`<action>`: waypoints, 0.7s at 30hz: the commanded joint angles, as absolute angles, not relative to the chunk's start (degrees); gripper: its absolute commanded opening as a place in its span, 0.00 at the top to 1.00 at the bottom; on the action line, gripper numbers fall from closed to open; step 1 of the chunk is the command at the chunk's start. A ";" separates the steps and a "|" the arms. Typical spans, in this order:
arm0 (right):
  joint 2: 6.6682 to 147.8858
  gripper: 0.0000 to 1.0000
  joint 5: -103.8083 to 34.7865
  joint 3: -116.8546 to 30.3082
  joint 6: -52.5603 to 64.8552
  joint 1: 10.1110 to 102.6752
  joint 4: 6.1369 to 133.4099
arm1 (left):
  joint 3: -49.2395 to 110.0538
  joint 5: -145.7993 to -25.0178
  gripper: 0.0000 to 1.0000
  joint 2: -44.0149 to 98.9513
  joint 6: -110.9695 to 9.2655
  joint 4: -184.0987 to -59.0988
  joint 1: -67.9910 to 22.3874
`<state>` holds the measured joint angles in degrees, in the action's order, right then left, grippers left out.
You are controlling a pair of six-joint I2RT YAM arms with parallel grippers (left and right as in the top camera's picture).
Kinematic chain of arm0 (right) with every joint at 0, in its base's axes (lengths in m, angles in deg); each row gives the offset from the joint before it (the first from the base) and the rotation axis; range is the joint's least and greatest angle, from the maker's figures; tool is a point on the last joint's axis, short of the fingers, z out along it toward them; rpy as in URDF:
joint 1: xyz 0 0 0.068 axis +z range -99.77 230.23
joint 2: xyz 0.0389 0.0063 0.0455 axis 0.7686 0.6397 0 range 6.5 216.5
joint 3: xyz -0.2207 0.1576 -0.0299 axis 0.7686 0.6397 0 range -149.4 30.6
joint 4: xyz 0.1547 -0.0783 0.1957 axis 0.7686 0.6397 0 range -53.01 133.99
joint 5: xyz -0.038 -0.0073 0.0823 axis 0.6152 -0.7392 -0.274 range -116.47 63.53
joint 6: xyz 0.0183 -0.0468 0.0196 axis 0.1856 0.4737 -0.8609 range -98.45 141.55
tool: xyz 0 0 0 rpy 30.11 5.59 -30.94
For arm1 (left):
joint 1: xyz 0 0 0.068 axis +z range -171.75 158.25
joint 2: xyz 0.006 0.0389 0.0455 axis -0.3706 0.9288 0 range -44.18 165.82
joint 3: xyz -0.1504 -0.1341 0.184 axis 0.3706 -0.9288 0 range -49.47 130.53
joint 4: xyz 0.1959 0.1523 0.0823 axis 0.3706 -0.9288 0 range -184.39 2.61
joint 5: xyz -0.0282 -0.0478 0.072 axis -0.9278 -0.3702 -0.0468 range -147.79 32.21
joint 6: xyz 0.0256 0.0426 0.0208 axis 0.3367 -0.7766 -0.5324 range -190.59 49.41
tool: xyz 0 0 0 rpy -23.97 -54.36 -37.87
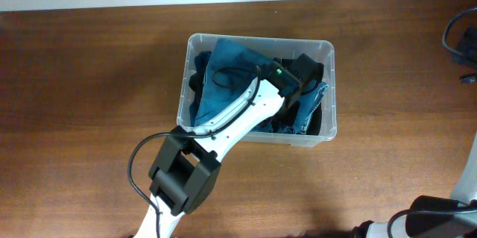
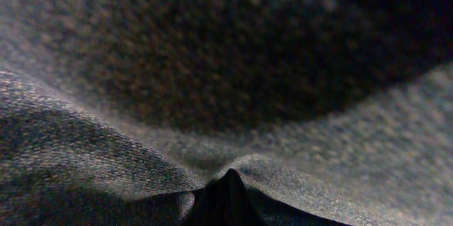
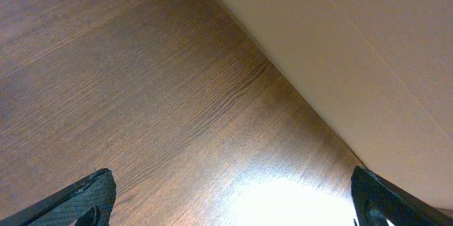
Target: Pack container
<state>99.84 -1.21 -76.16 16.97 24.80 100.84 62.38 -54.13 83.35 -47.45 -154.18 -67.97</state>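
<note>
I can see that the teal garment stands high (image 1: 229, 57) at the container's end away from the dark clothes, so I should lift my left gripper clear and push that end (image 1: 212, 96) down.
The clear plastic container (image 1: 332, 81) stands mid-table, filled with clothes: a teal garment (image 1: 227, 70) on the left, blue denim (image 1: 307, 115) and dark cloth on the right. My left arm reaches into it from the front, and its gripper (image 1: 304, 74) is down among the dark clothes at the right side. In the left wrist view grey denim cloth (image 2: 212, 77) fills the frame and gathers into a fold at the closed dark fingertips (image 2: 230, 183). My right gripper (image 3: 230, 198) is open and empty over bare wood.
The brown wooden table (image 1: 89, 81) surrounds the container. The right arm's base (image 1: 436, 219) sits at the front right corner. Black cables (image 1: 458, 40) lie at the table's right edge. A pale wall (image 3: 368, 56) borders the table in the right wrist view.
</note>
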 commanded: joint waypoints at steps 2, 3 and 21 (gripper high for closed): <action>99.84 0.02 -0.53 -76.44 16.14 24.71 100.67 | 64.72 -50.24 0.98 87.76 -48.37 -157.02 -65.43; 99.84 0.01 -0.51 -76.44 16.14 24.71 100.67 | 66.89 -50.22 0.97 87.19 -48.37 -158.83 -65.04; 99.84 0.02 -0.53 -76.44 16.14 24.71 100.69 | 86.32 -46.48 0.90 80.92 -48.35 -169.21 -53.22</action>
